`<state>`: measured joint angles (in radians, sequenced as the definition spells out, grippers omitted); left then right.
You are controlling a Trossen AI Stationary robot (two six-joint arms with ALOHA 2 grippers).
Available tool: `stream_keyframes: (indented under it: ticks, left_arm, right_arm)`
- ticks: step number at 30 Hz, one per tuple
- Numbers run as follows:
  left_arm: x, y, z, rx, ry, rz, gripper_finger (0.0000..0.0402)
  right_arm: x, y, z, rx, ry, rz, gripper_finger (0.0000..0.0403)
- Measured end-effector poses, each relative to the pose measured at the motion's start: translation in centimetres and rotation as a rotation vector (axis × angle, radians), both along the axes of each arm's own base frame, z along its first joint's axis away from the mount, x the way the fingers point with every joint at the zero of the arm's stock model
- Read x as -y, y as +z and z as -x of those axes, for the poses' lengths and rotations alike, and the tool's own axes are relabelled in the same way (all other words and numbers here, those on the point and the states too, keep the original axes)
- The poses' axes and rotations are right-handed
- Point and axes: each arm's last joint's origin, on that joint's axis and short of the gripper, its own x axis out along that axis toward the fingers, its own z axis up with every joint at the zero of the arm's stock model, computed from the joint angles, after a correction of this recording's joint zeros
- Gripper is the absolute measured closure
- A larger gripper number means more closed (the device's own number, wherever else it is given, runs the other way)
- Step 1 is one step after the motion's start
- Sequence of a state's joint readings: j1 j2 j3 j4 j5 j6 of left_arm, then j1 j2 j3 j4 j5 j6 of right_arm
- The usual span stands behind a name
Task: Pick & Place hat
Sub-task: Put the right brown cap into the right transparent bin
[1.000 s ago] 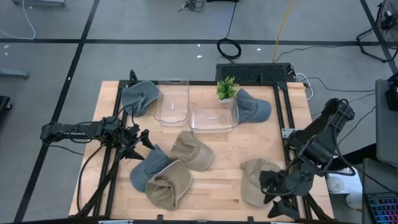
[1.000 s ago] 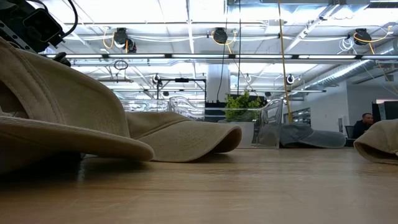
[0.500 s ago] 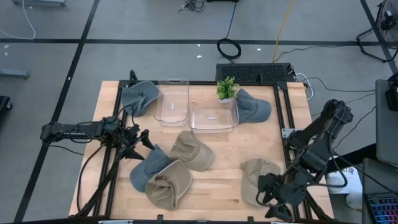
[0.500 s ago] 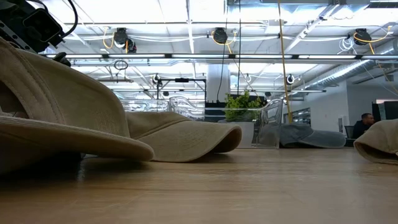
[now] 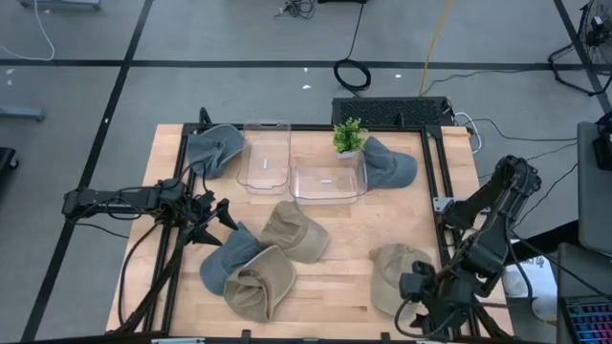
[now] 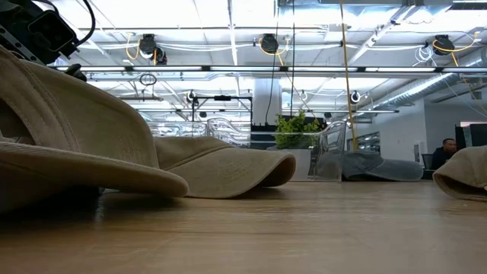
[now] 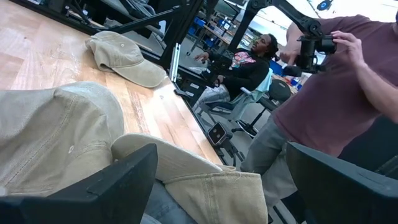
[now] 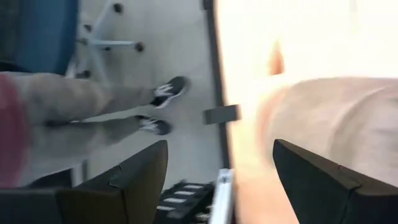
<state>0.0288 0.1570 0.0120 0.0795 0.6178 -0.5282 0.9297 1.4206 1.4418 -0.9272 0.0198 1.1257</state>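
Note:
The tan hat (image 5: 392, 264) near the robot's open right gripper lies apart from the other hats, so the right gripper should keep going down until its fingers straddle the tan hat's top beside its brim (image 5: 389, 287).
Several hats lie crown up on the wooden table (image 5: 335, 215). A tan hat (image 5: 390, 272) rests near the right near corner and shows blurred in the right wrist view (image 8: 336, 118). My right gripper (image 5: 409, 304) (image 8: 221, 180) hangs open above that hat's near edge, tipped downward over the table's edge, with nothing between its fingers. My left gripper (image 5: 225, 212) (image 7: 217, 186) waits open and level at the left side, beside a grey-blue hat (image 5: 229, 256) and a tan hat (image 5: 256, 282) (image 7: 56, 137). Another tan hat (image 5: 295, 231) lies at the middle.
Two clear plastic bins (image 5: 266, 156) (image 5: 328, 180) and a small green plant (image 5: 349, 137) stand at the far side, flanked by two grey hats (image 5: 212, 148) (image 5: 387, 162). A person (image 7: 336, 93) stands past the table's near edge; legs and shoes (image 8: 155, 106) show on the floor.
My right gripper has sunk and drifted toward the table's near edge beside the tan hat, tipping further downward as its wrist turned. Its fingers have stayed open. The hats have not moved.

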Motion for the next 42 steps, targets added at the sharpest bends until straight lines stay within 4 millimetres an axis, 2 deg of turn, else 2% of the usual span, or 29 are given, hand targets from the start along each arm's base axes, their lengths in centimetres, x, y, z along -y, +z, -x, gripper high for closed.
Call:
stream_keyframes:
  ticks: [7, 15, 23, 28, 37, 42]
  left_arm:
    - [0.0, 0.0, 0.0, 0.001, 0.0, 0.0, 0.0041]
    - [0.0, 0.0, 0.0, 0.001, 0.0, 0.0, 0.0041]
    - [0.0, 0.0, 0.0, 0.0, -0.001, 0.0, 0.0041]
    - [0.0, 0.0, 0.0, 0.001, 0.0, 0.0, 0.0041]
    - [0.0, 0.0, 0.0, 0.0, -0.001, 0.0, 0.0041]
    - [0.0, 0.0, 0.0, 0.001, 0.0, 0.0, 0.0041]
  right_arm:
    - [0.5, -1.6, 0.0, -0.004, 0.02, 0.104, 0.0124]
    - [1.0, -5.0, 0.4, -0.064, 0.032, 0.188, 0.0127]
    - [2.0, -8.6, 1.2, -0.145, 0.041, 0.289, 0.0156]
    - [2.4, -10.4, 1.5, -0.143, 0.062, 0.3, 0.0167]
    - [3.0, -13.4, 2.0, -0.159, 0.102, 0.302, 0.0161]
    - [3.5, -14.1, 2.1, -0.164, 0.099, 0.332, 0.0161]
